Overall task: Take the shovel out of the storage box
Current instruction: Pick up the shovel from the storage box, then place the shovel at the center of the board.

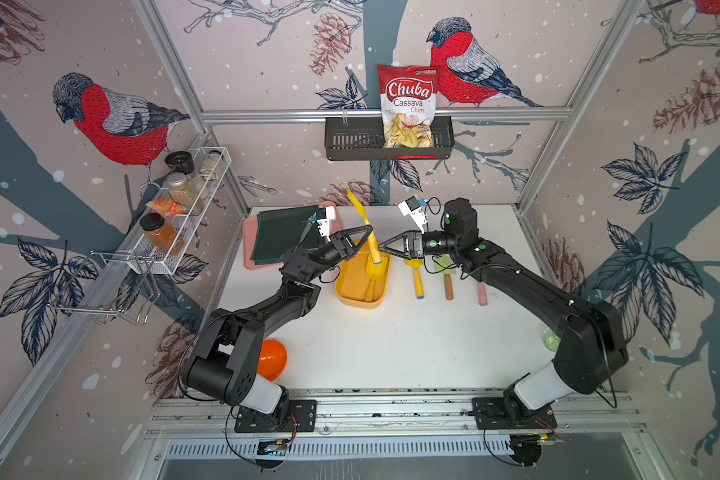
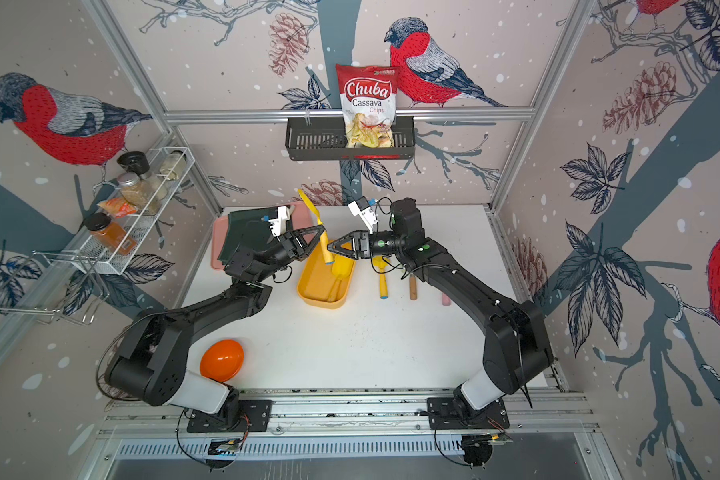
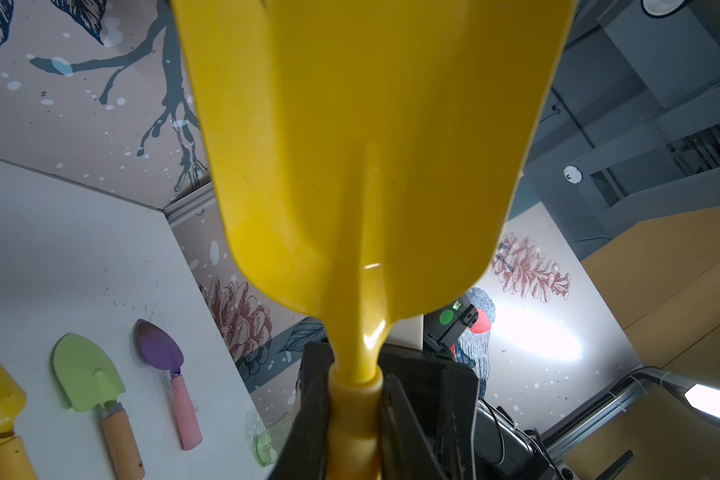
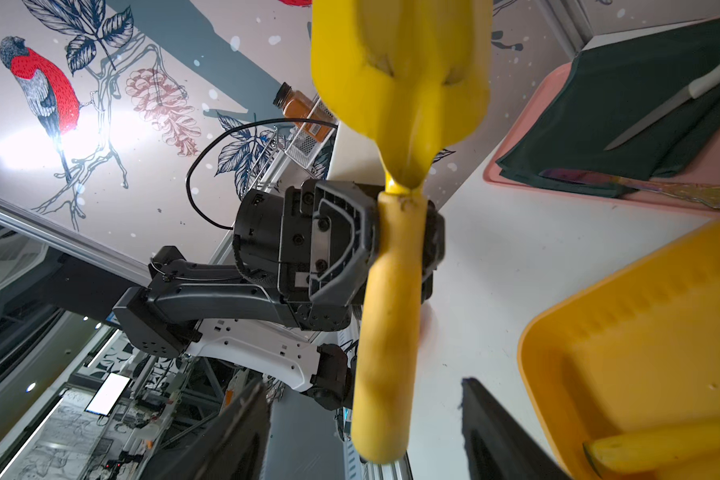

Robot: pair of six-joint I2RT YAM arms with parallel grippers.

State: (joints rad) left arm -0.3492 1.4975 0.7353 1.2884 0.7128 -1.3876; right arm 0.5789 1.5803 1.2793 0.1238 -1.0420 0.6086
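Note:
The shovel in my left gripper stops it from getting to the other shovel in the box point(image 1: 374, 274), so next my right gripper takes hold of the handle's lower end point(image 1: 376, 255) first.
A yellow shovel point(image 1: 372, 245) hangs tilted above the far end of the yellow-orange storage box point(image 1: 352, 286), blade point(image 1: 356, 203) up toward the back wall. My left gripper point(image 1: 366, 242) is shut on the top of its handle, just under the blade point(image 3: 371, 145). My right gripper point(image 1: 382, 246) faces it, open. In the right wrist view the handle's lower end point(image 4: 387, 332) hangs between my spread fingers point(image 4: 233, 436), touching neither. Another yellow shovel point(image 1: 376, 272) lies in the box.
Right of the box lie a yellow shovel point(image 1: 417, 278), a green one point(image 1: 447, 276) and a pink-handled one point(image 1: 481, 295). A pink tray point(image 1: 249, 232) with a dark cloth sits at the back left. An orange bowl point(image 1: 272, 359) is by the left arm's base.

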